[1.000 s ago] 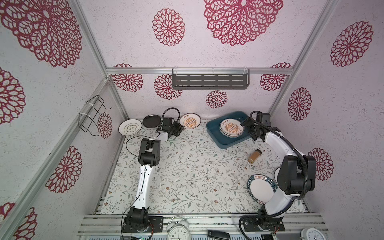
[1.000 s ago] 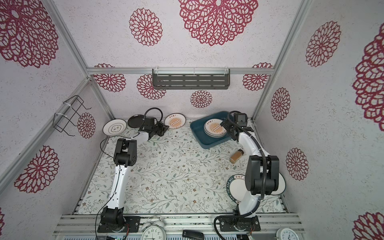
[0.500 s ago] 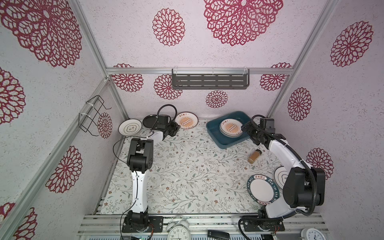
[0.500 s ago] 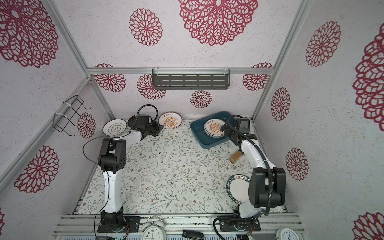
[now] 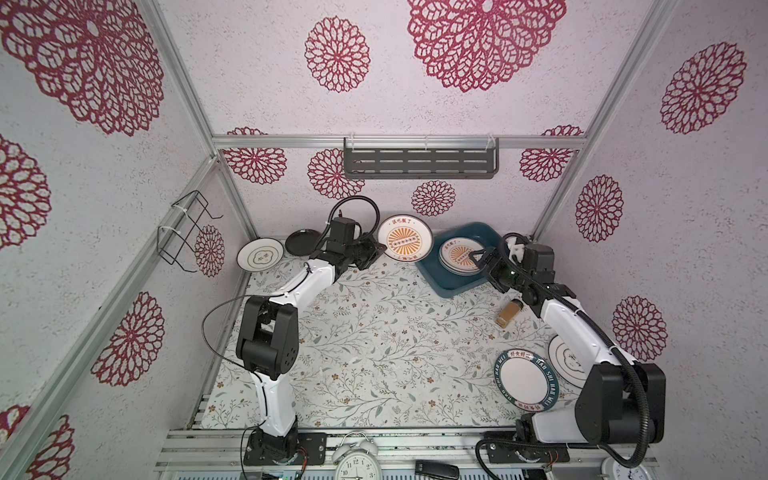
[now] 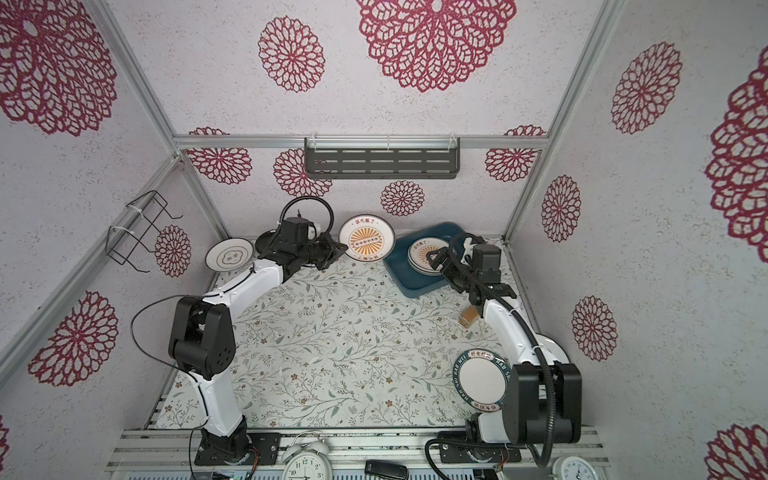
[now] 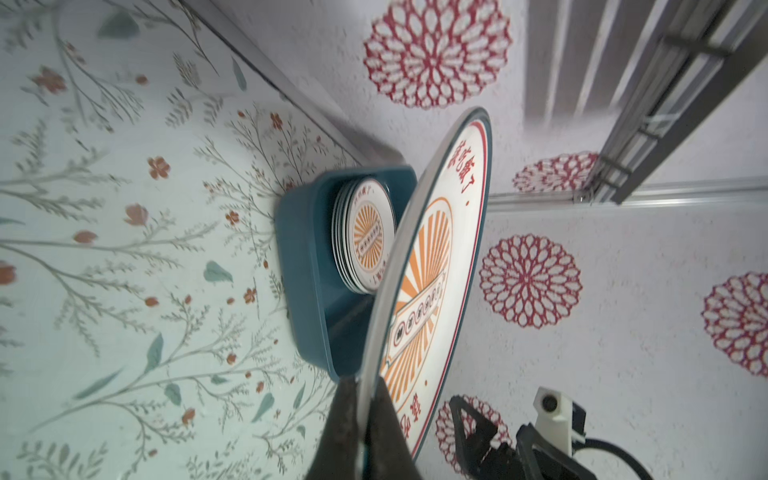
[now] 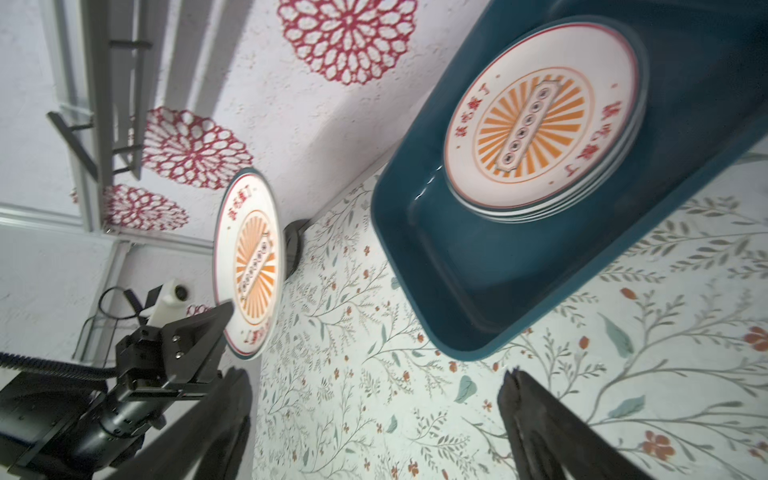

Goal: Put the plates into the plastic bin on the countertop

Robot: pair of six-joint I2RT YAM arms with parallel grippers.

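Note:
The sunburst plate [image 5: 405, 238] is in my left gripper, short of the stack in the bin, so next my right gripper grabs the plate's free rim [image 5: 429, 250] and lowers the plate in.
My left gripper [image 5: 379, 250] [image 7: 363, 399] is shut on the rim of an orange-sunburst plate [image 5: 404, 244] [image 7: 432, 257] [image 8: 249, 262]. It holds the plate tilted on edge near the back wall, just left of the teal plastic bin [image 5: 451, 286] [image 6: 415, 286] [image 8: 478, 270]. A stack of sunburst plates [image 5: 459, 255] [image 8: 540, 124] lies in the bin. My right gripper [image 5: 482, 264] [image 8: 374, 399] hangs open and empty over the bin's near right edge. On the countertop [image 5: 374, 332] lie a cloud-outline plate [image 5: 260, 258], a black plate [image 5: 301, 242] and a teal-rimmed plate [image 5: 525, 380].
Another cloud-outline plate [image 5: 561, 357] lies partly under the right arm at the front right. A small brown jar [image 5: 509, 312] lies on its side near the bin. A grey shelf [image 5: 419, 162] and a wire rack [image 5: 183, 232] hang on the walls. Clocks [image 5: 358, 461] stand at the front edge.
The left gripper has carried the sunburst plate to the right, toward the bin, and the left elbow has swung left. The right gripper has drawn back a little from the stack.

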